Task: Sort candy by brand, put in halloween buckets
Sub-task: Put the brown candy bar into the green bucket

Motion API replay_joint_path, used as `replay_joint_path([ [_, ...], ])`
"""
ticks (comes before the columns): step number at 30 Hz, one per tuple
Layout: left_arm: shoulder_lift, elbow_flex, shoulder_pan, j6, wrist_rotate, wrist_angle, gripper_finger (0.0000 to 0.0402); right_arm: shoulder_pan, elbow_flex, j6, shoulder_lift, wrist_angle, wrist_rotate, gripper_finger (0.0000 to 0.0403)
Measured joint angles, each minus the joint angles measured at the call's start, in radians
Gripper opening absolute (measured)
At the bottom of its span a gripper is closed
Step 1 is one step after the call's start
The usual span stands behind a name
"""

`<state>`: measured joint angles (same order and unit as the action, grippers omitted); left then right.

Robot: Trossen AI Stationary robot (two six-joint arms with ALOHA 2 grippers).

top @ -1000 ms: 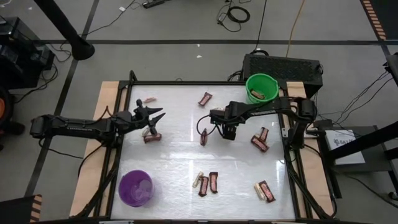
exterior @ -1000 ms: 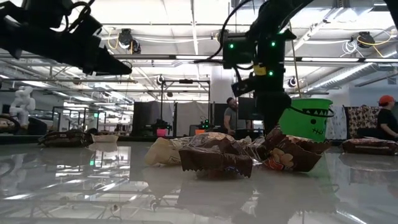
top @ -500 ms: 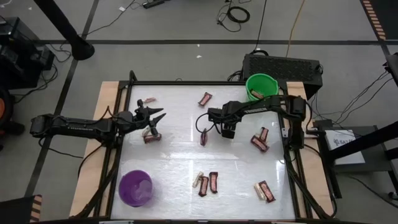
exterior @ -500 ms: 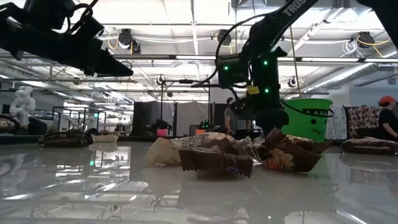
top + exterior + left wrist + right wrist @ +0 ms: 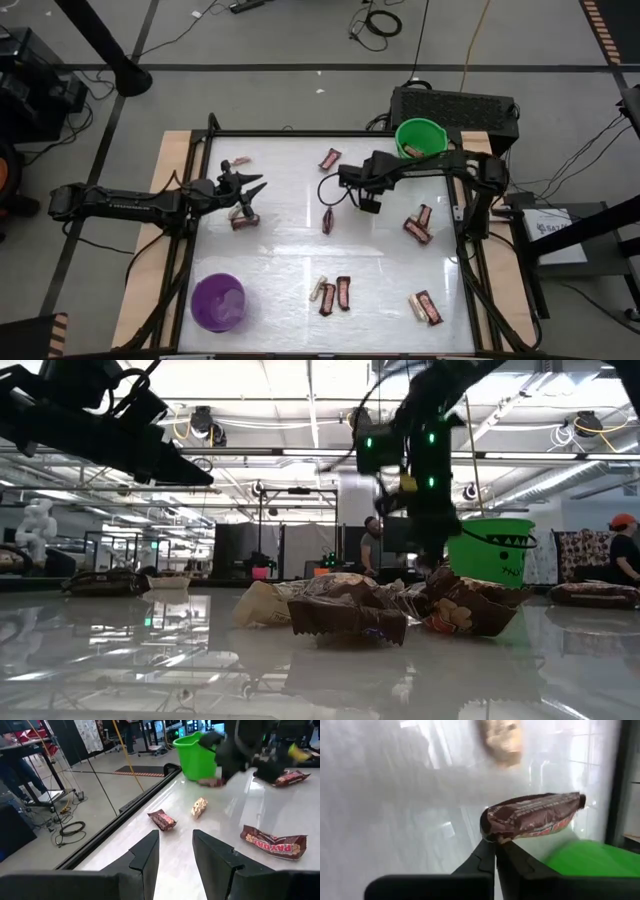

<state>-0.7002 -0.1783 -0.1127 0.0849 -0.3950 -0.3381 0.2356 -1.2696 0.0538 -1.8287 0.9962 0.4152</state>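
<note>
The dark bar [image 5: 535,817] is hanging clear of the table and the green bucket's opening [image 5: 421,138] is open, so my right gripper keeps going over the bucket and lets go there.
My right gripper [image 5: 347,184] hangs over the far middle of the white table, left of the green bucket [image 5: 420,138], and is shut on a dark red-brown candy bar [image 5: 535,817]. My left gripper [image 5: 250,185] waits open at the left, level, with nothing between its fingers [image 5: 175,852]; a dark bar [image 5: 245,220] lies just beside it. The purple bucket [image 5: 218,302] stands at the near left. More candy lies flat on the table: near the far edge [image 5: 330,158], mid-table [image 5: 327,221], at the right [image 5: 416,226] and near the front [image 5: 331,294]. My right gripper pinches the dark bar near one end, at its long edge [image 5: 493,838], between the two fingertips. The fingers come steeply from above. The bar lies about level across the fingers, most of its length sticking out to one side, clear of the table.
A black frame [image 5: 300,133] runs round the table. A small pale candy [image 5: 240,160] lies at the far left and another pair of candy bars [image 5: 427,307] at the near right. The green bucket holds a piece of candy [image 5: 415,152]. People show in the room behind.
My right gripper has dipped to the table near the middle, shut on a dark candy bar, then risen a little with it while shifting toward the far edge. The bar now hangs clear of the table.
</note>
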Motion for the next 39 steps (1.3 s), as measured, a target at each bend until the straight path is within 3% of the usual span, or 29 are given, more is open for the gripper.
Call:
replay_joint_path([
  [5, 0.0, 0.0, 0.0, 0.0, 0.0, 0.007, 0.0128, -0.003, -0.08, 0.063, 0.114, 0.143, 0.072, 0.0001],
  [11, 0.0, 0.0, 0.0, -0.002, 0.0, 0.007, 0.0128, 0.026, -0.12, 0.193, 0.267, 0.269, 0.243, 0.0001],
  [19, 0.0, 0.0, 0.0, -0.028, 0.019, 0.004, 0.0128, 0.206, -0.12, 0.295, 0.332, 0.337, 0.232, 0.0],
  [26, 0.0, 0.0, 0.0, -0.027, 0.022, 0.008, 0.0128, 0.333, -0.12, 0.302, 0.332, 0.348, 0.133, 0.0],
  [39, 0.0, 0.0, 0.0, -0.026, 0.024, 0.01, 0.0128, 0.374, -0.12, 0.302, 0.332, 0.338, 0.132, 0.0029],
])
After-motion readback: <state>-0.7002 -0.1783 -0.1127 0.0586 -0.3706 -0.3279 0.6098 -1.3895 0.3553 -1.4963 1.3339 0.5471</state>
